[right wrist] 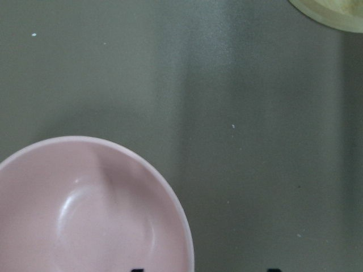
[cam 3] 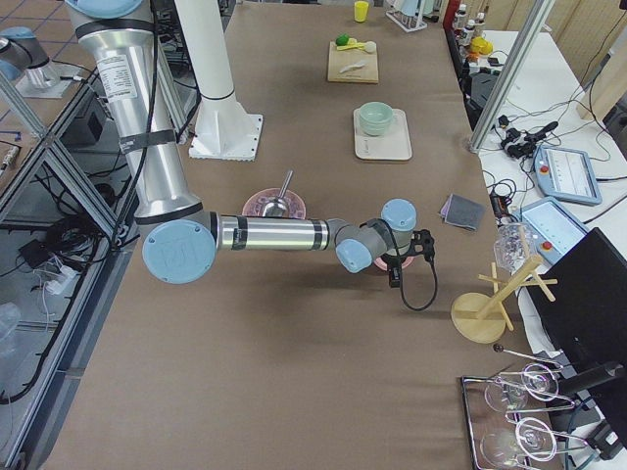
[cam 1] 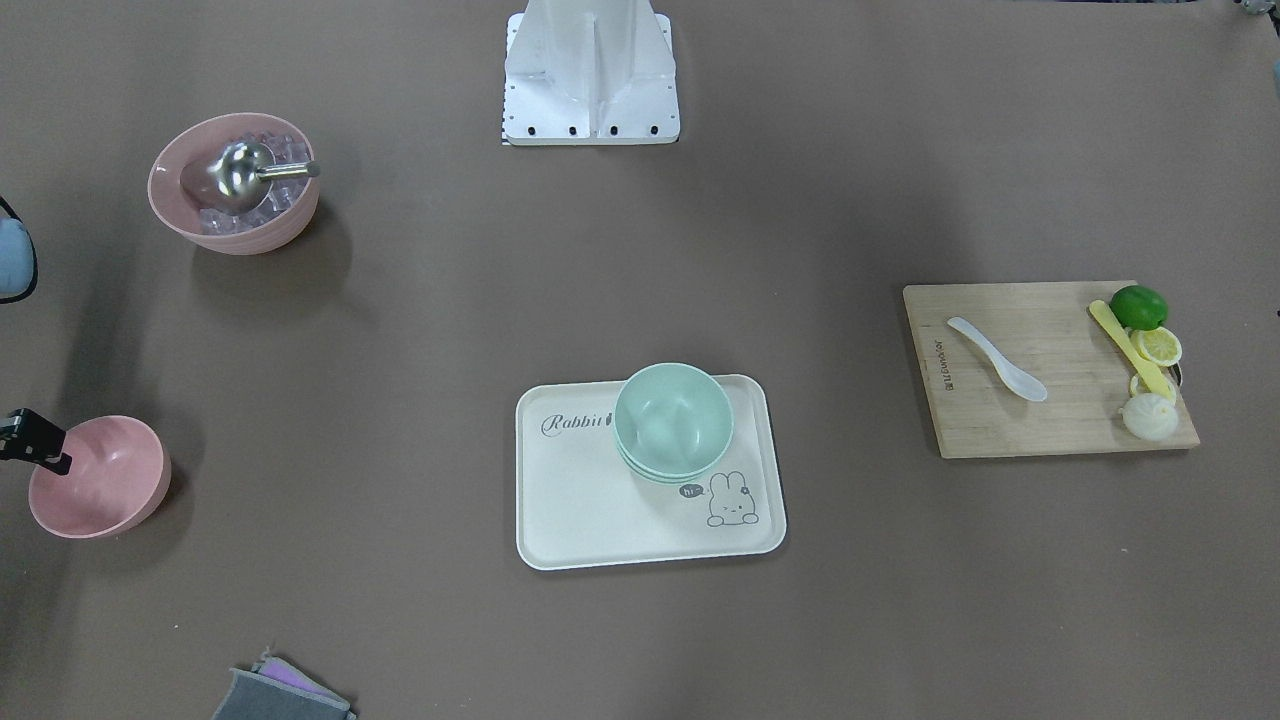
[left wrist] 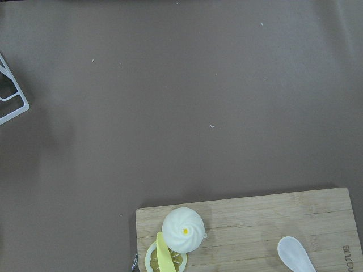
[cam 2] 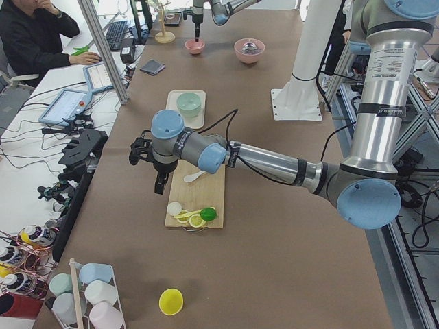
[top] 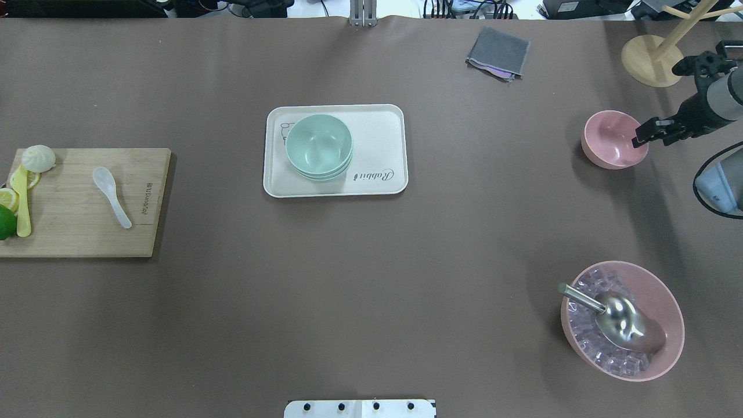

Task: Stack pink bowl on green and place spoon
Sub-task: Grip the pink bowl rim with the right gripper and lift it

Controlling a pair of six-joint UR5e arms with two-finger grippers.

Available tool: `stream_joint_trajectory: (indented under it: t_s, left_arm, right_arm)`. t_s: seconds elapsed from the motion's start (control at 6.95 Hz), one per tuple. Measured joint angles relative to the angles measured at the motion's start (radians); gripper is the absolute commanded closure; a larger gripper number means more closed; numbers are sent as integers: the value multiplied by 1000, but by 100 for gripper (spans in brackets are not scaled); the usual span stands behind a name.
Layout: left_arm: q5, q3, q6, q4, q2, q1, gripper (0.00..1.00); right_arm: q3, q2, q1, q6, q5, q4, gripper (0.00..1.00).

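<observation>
I expect the small pink bowl (cam 1: 101,478) to sink deep into the mint-green bowls when I lower it, because they nest with their rims close together (cam 1: 657,474).
The small pink bowl (top: 609,139) stands upright on the table at the far right, and fills the lower left of the right wrist view (right wrist: 85,215). My right gripper (top: 641,138) is open at the bowl's right rim, with one dark fingertip showing on each side of the rim in the wrist view. The mint-green bowls (top: 318,145) sit nested on a cream tray (top: 377,139). The white spoon (top: 111,196) lies on a wooden cutting board (top: 75,232) at the left. My left gripper (cam 2: 158,186) hangs above the board's far edge; I cannot tell whether it is open.
A larger ribbed pink bowl (top: 667,302) with ice cubes and a metal scoop (top: 615,319) stands front right. A wooden rack base (top: 650,58) and a grey cloth (top: 499,52) lie at the back right. Citrus pieces, a bun (top: 38,158) and a yellow utensil (top: 23,203) crowd the board's left end.
</observation>
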Motion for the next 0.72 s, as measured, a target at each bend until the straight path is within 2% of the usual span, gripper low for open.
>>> stream_joint_trajectory:
  t_s: [0.43,0.72]
  left_arm:
    - [0,0,-1,0,-3,0,2]
    - [0,1,-3,1,-3,-1,2]
  right_arm:
    - [11,10,-15,74,11,5,100]
    - [58,30,3,194,106,10,100]
